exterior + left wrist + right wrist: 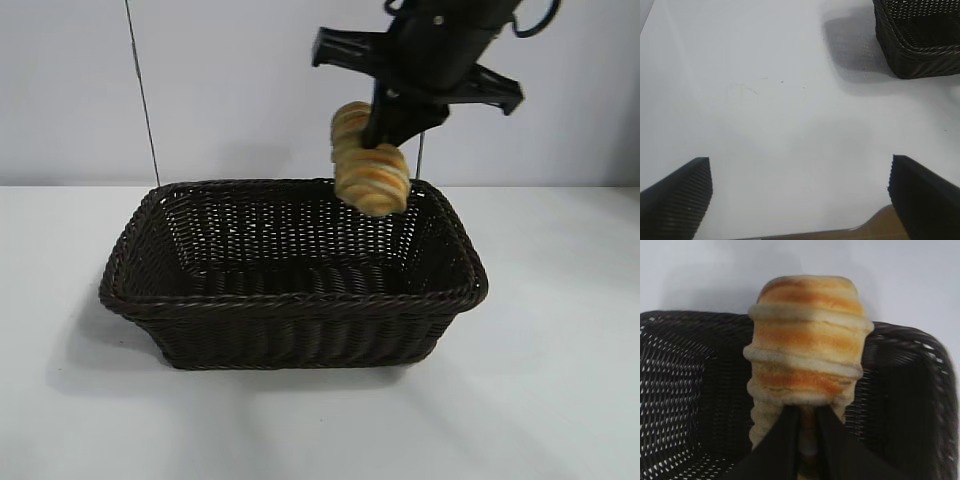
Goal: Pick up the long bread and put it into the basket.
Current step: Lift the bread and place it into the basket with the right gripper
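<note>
My right gripper should keep moving toward the basket's bottom (290, 276) and let go of the bread there, because the long bread (375, 180) is hanging clear above the basket's empty inside.
The long bread (368, 165) is a golden loaf with orange-brown ridges, held in the air above the far right rim of the basket (300, 305). My right gripper (382, 128) is shut on it, pinching its middle from above. In the right wrist view the bread (807, 350) fills the centre, the two dark fingers (780, 445) pinch its middle from above, and the basket (685, 390) lies behind and below. My left gripper (800, 195) is open and empty over bare table; a corner of the basket (920, 45) shows far off.
The white table (560, 380) surrounds the basket on all sides. A thin dark pole (142, 90) stands behind the basket's left end. A brown table edge (840, 235) shows beneath the left gripper.
</note>
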Controlling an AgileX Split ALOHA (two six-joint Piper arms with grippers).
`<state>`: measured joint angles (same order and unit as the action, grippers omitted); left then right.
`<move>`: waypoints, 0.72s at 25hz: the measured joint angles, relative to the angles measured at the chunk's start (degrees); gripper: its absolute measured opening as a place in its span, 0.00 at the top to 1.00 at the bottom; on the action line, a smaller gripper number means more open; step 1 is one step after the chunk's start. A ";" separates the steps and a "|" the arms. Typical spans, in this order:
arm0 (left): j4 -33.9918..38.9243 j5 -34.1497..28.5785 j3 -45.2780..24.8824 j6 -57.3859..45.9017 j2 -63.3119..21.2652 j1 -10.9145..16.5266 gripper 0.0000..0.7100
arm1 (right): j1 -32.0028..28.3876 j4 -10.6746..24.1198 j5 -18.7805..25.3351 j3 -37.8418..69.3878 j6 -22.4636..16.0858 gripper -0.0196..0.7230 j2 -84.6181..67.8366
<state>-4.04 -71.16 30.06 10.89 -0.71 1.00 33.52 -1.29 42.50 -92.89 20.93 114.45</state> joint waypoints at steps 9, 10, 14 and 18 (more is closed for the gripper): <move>0.05 0.00 0.00 0.06 0.00 0.00 0.03 | 0.05 -0.32 -0.26 -0.18 22.84 0.89 4.45; 0.05 0.00 0.00 0.06 0.00 0.00 0.03 | 0.05 -0.42 -0.26 -0.18 22.89 0.89 5.17; 0.05 0.00 0.00 0.06 0.00 0.00 0.03 | 0.05 -0.54 -0.67 -0.18 22.31 0.89 7.98; 0.05 0.00 0.00 0.06 0.00 0.00 0.03 | 0.05 -0.54 -1.81 -0.18 20.86 0.77 8.26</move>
<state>-3.98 -71.16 30.06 10.95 -0.71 1.00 33.57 -1.83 40.69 -93.07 41.79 122.71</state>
